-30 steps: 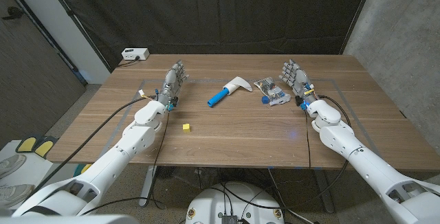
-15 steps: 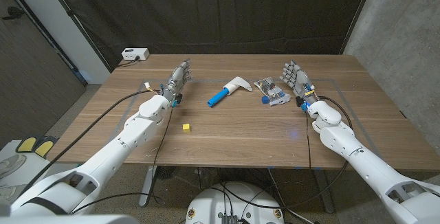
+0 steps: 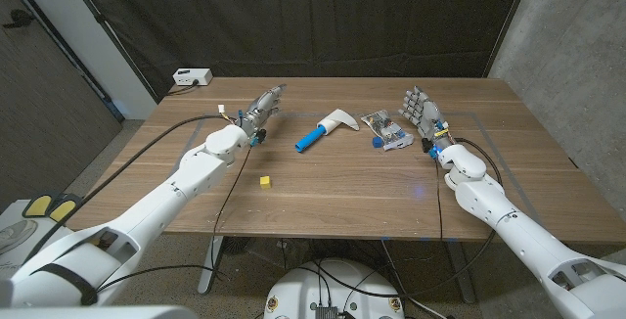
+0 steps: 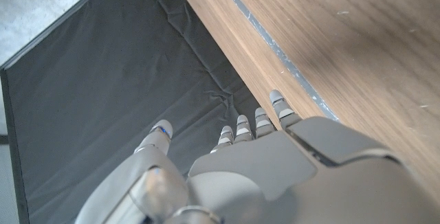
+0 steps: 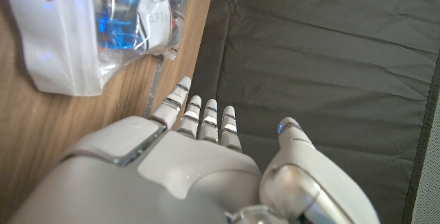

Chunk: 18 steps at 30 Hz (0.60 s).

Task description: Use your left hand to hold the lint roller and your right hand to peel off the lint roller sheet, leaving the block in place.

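Observation:
The lint roller sheet [image 3: 338, 117] will unwind as a strip when I pull it, since a loose white flap [image 3: 353, 123] already juts from the end of the lint roller's roll.
The lint roller [image 3: 326, 128], with a blue handle and a white roll with a loose, pointed flap, lies on the wooden table [image 3: 342, 182] near its middle back. A small yellow block [image 3: 264, 180] sits nearer the front, left of centre. My left hand [image 3: 262, 107] is open, fingers stretched toward the lint roller, a short way to its left; its fingers [image 4: 237, 131] hold nothing. My right hand [image 3: 421, 112] stands open to the right of the lint roller, fingers [image 5: 206, 121] up and empty.
A clear plastic bag [image 3: 386, 128] with small blue and white items lies between the lint roller and my right hand, also the bag [image 5: 103, 25] in the right wrist view. A white box [image 3: 191, 77] sits at the back left corner. Black curtain behind.
My left arm has swung forward and to the right; its hand has tipped over toward the lint roller. The right hand has stayed put.

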Tool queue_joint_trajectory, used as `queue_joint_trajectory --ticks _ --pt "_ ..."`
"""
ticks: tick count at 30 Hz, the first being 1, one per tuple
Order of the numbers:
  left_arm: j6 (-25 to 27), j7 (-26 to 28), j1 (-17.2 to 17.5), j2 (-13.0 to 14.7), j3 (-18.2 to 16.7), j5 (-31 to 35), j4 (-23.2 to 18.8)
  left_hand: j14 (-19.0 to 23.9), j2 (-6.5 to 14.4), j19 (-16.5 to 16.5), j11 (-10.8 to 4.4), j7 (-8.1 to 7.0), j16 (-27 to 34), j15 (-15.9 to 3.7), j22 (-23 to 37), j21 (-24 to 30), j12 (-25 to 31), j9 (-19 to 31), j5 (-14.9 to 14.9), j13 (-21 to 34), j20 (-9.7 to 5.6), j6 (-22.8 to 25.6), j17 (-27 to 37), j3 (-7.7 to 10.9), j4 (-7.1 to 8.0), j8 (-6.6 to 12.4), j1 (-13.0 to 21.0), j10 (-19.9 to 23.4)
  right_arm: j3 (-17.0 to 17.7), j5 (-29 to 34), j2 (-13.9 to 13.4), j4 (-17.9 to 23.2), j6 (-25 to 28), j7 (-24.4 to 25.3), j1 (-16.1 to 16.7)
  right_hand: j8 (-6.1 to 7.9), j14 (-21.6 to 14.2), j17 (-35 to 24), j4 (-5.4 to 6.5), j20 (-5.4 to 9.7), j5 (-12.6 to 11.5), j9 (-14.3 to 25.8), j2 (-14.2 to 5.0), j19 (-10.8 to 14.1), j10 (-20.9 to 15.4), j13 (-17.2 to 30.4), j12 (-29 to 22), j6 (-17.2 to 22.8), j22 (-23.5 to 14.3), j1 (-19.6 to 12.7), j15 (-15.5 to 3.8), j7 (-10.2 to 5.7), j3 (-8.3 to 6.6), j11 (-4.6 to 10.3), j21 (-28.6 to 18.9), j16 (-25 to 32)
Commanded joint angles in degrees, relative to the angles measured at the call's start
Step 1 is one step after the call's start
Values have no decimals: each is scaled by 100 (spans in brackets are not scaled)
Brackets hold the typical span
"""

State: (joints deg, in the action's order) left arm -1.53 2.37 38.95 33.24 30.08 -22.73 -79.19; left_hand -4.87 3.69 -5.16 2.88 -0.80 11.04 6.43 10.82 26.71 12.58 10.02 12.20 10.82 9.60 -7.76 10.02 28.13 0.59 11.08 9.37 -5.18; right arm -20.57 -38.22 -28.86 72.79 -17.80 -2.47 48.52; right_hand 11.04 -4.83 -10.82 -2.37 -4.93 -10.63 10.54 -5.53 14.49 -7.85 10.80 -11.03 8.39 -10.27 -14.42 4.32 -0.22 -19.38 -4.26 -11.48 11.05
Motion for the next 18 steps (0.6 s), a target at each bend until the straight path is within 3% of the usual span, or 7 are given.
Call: queue_joint_trajectory --ticks 1,12,18 --pt "626 89 -190 198 279 524 -440 111 -112 6 -8 16 29 19 8 -21 44 22 -47 15 72 135 12 4 -159 61 152 96 42 -29 -33 68 -49 -4 99 25 -26 -8 -47 -15 1 12 -30 -3 -42 23 -34 25 -10 -4 54 -34 -16 -15 -18 30" --pt "1601 381 -204 437 487 1063 -1233 539 -293 194 -16 80 113 -44 34 -29 151 42 -95 47 112 660 33 33 -621 181 590 488 105 -69 -108 238 -119 2 290 25 -27 -11 -53 -23 7 13 -33 -2 -50 24 -35 36 -10 4 59 -31 -8 -24 -21 33" --pt "2191 567 -254 478 613 1372 -1613 837 -333 325 -26 99 174 -114 46 -10 241 51 -116 71 114 884 47 35 -768 201 740 782 132 -103 -127 253 -173 -49 342 27 -34 -13 -55 -22 11 14 -28 -1 -65 24 -40 50 -11 16 68 -33 0 -33 -22 37"
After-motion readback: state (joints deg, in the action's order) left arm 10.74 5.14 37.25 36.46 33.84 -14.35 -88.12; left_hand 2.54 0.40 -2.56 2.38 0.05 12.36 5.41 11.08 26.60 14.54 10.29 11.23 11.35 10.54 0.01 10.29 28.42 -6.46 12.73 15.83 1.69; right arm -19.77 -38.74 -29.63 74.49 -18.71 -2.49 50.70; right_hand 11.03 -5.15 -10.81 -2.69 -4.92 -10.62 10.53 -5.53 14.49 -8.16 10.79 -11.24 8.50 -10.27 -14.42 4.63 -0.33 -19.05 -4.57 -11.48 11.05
